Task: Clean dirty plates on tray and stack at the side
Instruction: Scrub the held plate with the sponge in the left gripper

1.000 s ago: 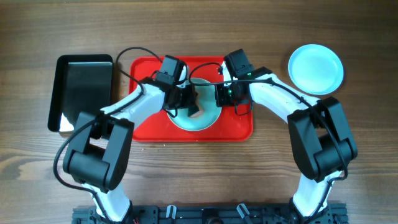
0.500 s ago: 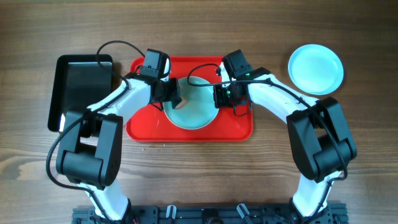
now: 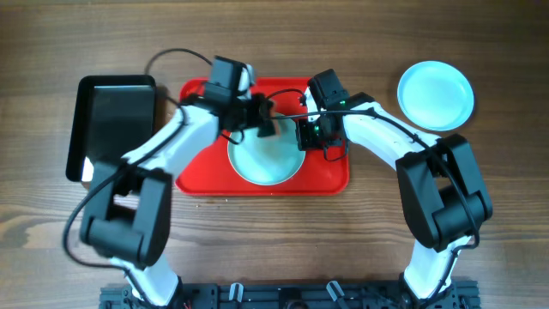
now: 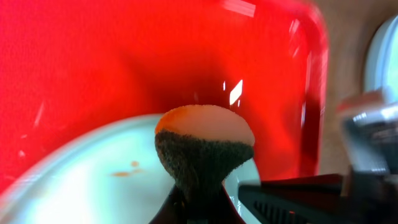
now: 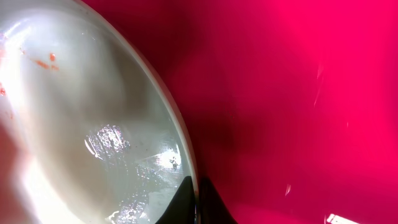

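The sponge is at the plate's far rim (image 4: 140, 119), beyond the orange smears (image 4: 127, 170) on the plate, so I should pull it back with my left gripper and wipe them.
A pale blue dirty plate (image 3: 266, 163) lies on the red tray (image 3: 330, 176). My left gripper (image 3: 267, 124) is shut on a sponge (image 4: 202, 146) with an orange top and a dark scouring face, held over the plate's far rim. Orange smears (image 4: 124, 173) mark the plate (image 4: 81, 186) in the left wrist view. My right gripper (image 3: 302, 135) is shut on the plate's right rim (image 5: 189, 177), one finger on each side. Smears (image 5: 42, 62) also show in the right wrist view. Another pale blue plate (image 3: 435, 94) sits on the table at the far right.
A glossy black tray (image 3: 111, 124) lies on the wooden table left of the red tray. The left arm's cable loops over the red tray's far left corner (image 3: 184, 69). Both arms reach in over the red tray (image 5: 298, 93).
My left gripper swept the sponge from the plate's middle to its left side, then lifted it back right over the far rim. The right gripper has held the rim without moving.
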